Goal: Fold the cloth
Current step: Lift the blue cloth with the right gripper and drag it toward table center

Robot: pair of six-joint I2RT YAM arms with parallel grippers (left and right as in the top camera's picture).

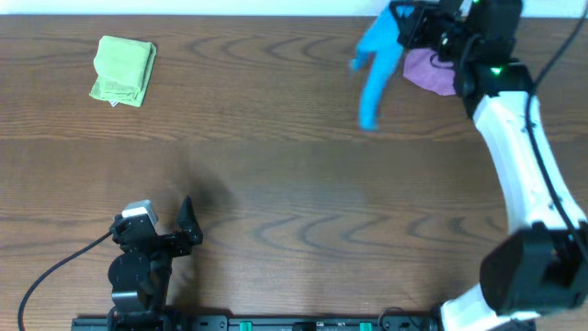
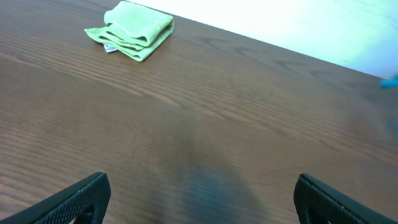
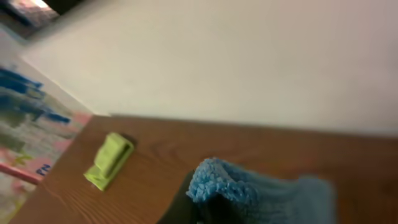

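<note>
The blue cloth hangs bunched [image 1: 376,66] beside the purple cloth, so next my right gripper swings back and lays it out over the table's clear middle [image 1: 266,133] before folding.
A fluffy blue cloth [image 1: 377,64] hangs from my right gripper [image 1: 404,20] at the far right of the table, trailing down toward the left. In the right wrist view the cloth [image 3: 261,193] bunches over my dark fingers, which are shut on it. A purple cloth [image 1: 430,72] lies crumpled on the table just under the right arm. A folded green cloth [image 1: 124,70] lies at the far left; it also shows in the left wrist view [image 2: 132,30] and the right wrist view [image 3: 110,160]. My left gripper [image 2: 199,202] is open and empty near the front edge.
The brown wooden table [image 1: 276,175] stretches between the arms. A white wall borders its far edge [image 2: 298,25]. The right arm's white link [image 1: 519,156] slants over the right side.
</note>
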